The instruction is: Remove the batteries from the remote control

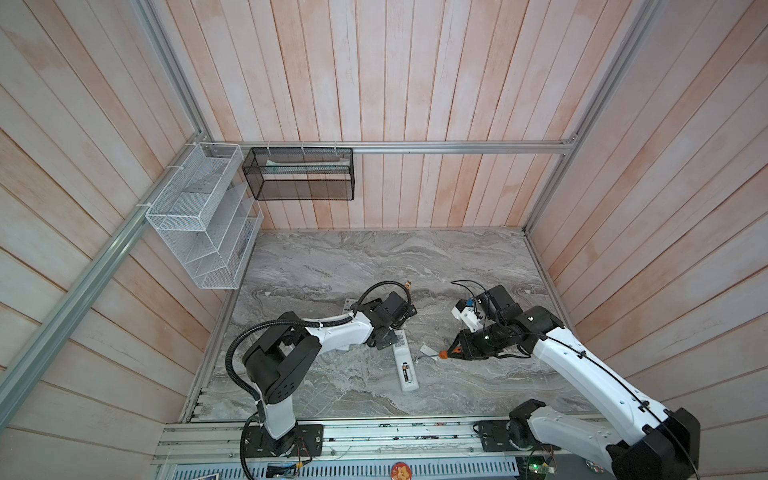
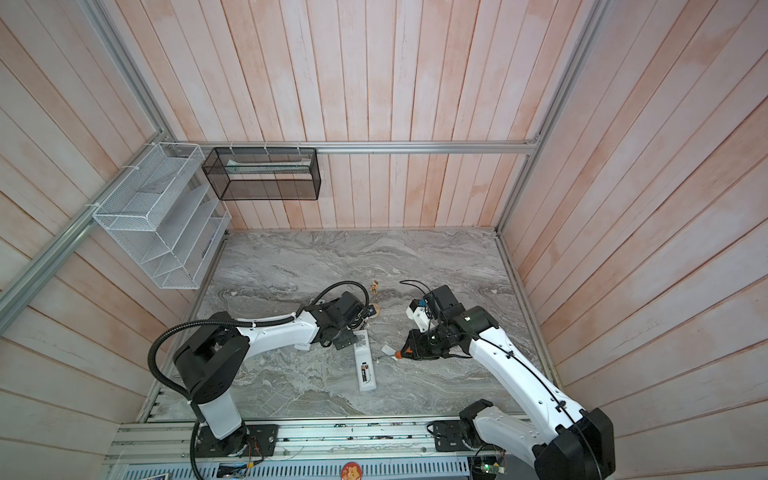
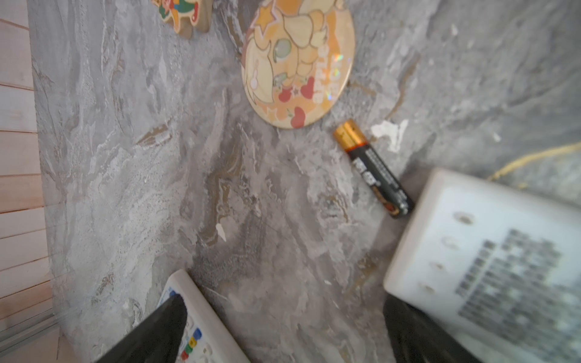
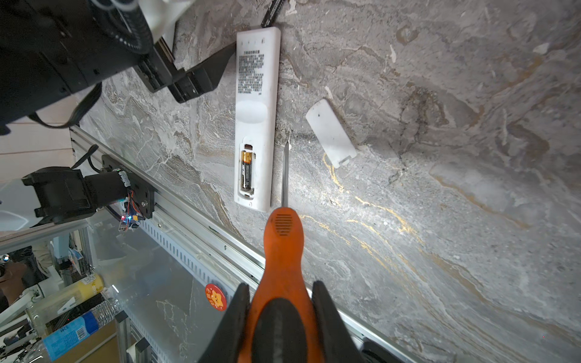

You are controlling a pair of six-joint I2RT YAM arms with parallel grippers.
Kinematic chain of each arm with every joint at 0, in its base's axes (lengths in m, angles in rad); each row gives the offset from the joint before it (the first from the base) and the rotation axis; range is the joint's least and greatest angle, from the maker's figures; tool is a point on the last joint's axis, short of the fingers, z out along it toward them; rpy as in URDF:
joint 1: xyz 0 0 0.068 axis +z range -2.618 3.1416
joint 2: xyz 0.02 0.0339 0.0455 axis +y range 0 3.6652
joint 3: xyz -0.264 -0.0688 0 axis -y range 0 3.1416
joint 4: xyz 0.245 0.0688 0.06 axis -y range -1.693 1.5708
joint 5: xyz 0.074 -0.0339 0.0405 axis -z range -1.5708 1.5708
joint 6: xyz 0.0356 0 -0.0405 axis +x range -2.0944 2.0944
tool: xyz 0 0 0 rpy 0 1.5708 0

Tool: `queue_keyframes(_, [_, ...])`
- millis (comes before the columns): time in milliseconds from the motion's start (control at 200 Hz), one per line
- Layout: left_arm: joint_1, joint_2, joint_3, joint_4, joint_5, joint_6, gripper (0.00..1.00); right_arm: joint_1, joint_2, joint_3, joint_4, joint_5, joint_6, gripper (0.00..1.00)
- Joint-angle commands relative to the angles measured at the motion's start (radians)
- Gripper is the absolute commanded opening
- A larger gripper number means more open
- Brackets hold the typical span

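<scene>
The remote's far end [image 4: 259, 38] is next to my left gripper, which hangs open away from the battery. The gripper should back away and grip the remote beside the open compartment [image 4: 246, 171].
The white remote control [image 4: 256, 94] lies back up on the marble table, its compartment open with a battery [image 4: 246, 171] in it; both top views show it [image 1: 405, 365] [image 2: 365, 365]. Another battery [image 3: 374, 169], black with a gold end, lies loose on the table by the remote's far end [image 3: 487, 267]. My left gripper [image 3: 283, 330] hangs open over bare table next to that end, one finger over a second remote [image 3: 201, 320] with coloured buttons. My right gripper [image 4: 281, 301] is shut on the orange-handled screwdriver [image 4: 283, 245], whose tip points alongside the remote.
A white cover plate [image 4: 330, 132] lies right of the remote. A round cartoon badge [image 3: 298, 63] and a small figure [image 3: 182, 12] lie beyond the loose battery. A white wire rack [image 1: 199, 216] and a black mesh basket [image 1: 299, 172] hang on the walls.
</scene>
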Motion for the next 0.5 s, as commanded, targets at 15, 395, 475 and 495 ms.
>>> queue_keyframes(15, [0.004,0.096,-0.005,-0.079,0.049,0.032,1.00,0.025,-0.020,-0.035,0.027,-0.033,0.036,0.00])
queue_keyframes(395, [0.000,0.102,0.058,-0.068,0.115,0.021,1.00,0.115,-0.031,-0.054,0.107,-0.063,0.109,0.00])
queue_keyframes(475, [0.017,0.046,0.032,-0.067,0.131,-0.018,1.00,0.116,-0.032,-0.044,0.089,-0.047,0.098,0.00])
queue_keyframes(495, [0.022,0.028,0.026,-0.070,0.135,-0.034,1.00,0.116,-0.032,-0.041,0.084,-0.046,0.096,0.00])
